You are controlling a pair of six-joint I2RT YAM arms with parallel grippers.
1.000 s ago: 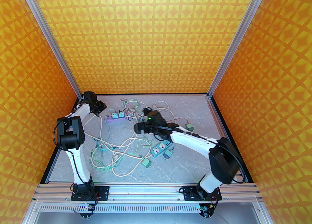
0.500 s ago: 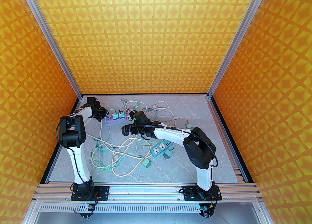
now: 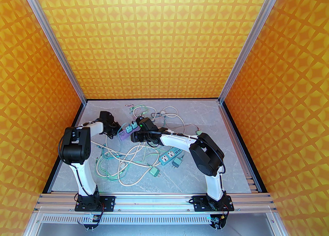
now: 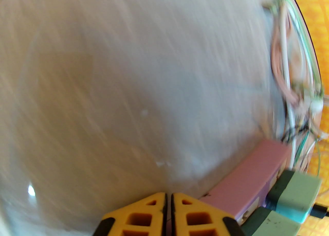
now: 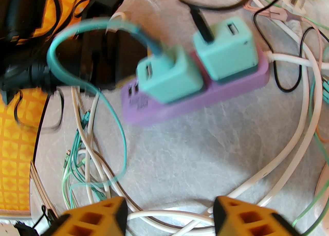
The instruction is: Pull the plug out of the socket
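My left gripper's closed fingers are at the purple strip's end, short of the plugs. My left gripper should move back, open and grab the teal-cable plug.
The purple socket strip (image 3: 124, 134) lies tilted at the table's back left, with two teal plugs (image 3: 130, 127) seated in it. In the right wrist view the strip (image 5: 195, 101) carries one plug (image 5: 172, 75) with a teal cable and another plug (image 5: 228, 50) with a black cable. My right gripper (image 5: 169, 214) hovers just short of the strip, jaws apart and nothing held; from above it (image 3: 133, 137) sits at the strip's right side. My left gripper (image 4: 168, 204) is shut and empty, its tips against the strip's (image 4: 252, 170) left end beside a plug (image 4: 295, 193).
A tangle of white and green cables (image 3: 123, 157) covers the table's middle. A teal power strip (image 3: 169, 156) and loose green plugs (image 3: 154, 172) (image 3: 176, 163) (image 3: 200, 133) lie right of it. More cables (image 3: 164, 112) lie near the back wall.
The left gripper swung right against the purple strip, which slid and turned toward the centre. The right arm moved left to the strip, and its jaws narrowed.
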